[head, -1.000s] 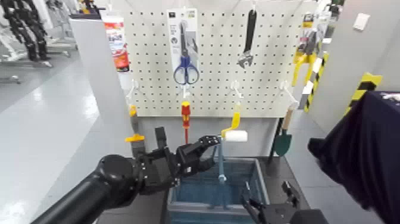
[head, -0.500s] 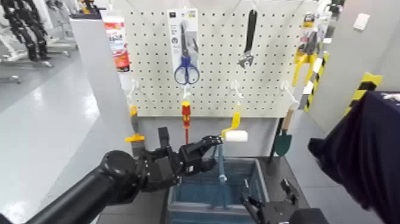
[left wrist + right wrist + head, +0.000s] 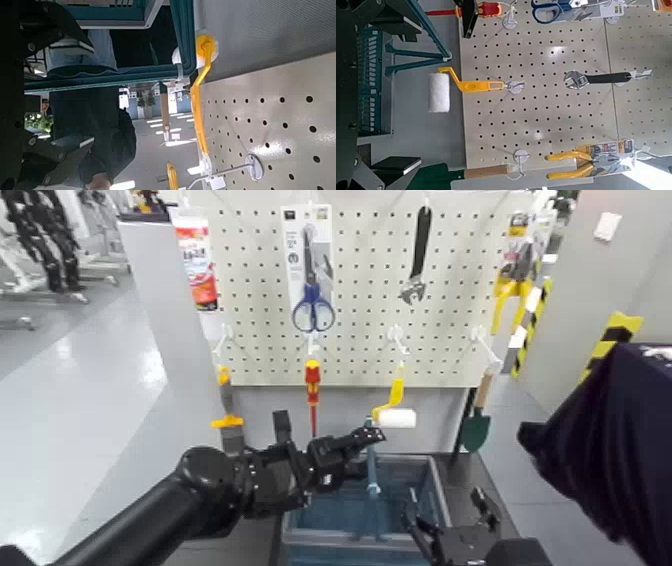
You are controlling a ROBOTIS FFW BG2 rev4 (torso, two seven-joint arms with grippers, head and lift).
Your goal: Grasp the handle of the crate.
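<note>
I expect the whole crate (image 3: 332, 512) to come along toward me when I pull with my left gripper, because the raised handle's bar (image 3: 372, 464) stands over the crate's middle.
The blue-grey crate (image 3: 322, 520) stands at the bottom centre of the head view, below the pegboard. Its handle (image 3: 372, 478) is raised and shows as a thin upright bar over the crate's middle. My left gripper (image 3: 362, 454) reaches in from the left at the height of the bar's upper part. It is open, one finger beyond the bar and the others on the near side, partly drawn together. My right gripper (image 3: 446, 512) waits open low at the crate's right side. The right wrist view shows the crate's slatted side (image 3: 374, 79).
Behind the crate a white pegboard (image 3: 450, 320) carries blue scissors (image 3: 312, 310), a wrench (image 3: 417, 260), a red screwdriver (image 3: 311, 385), a yellow-handled paint roller (image 3: 394, 414) and a green trowel (image 3: 476, 428). A dark cloth-covered shape (image 3: 610, 450) fills the right edge.
My left gripper has moved right onto the handle's upright bar and its fingers have drawn closer together. The right gripper has barely shifted.
</note>
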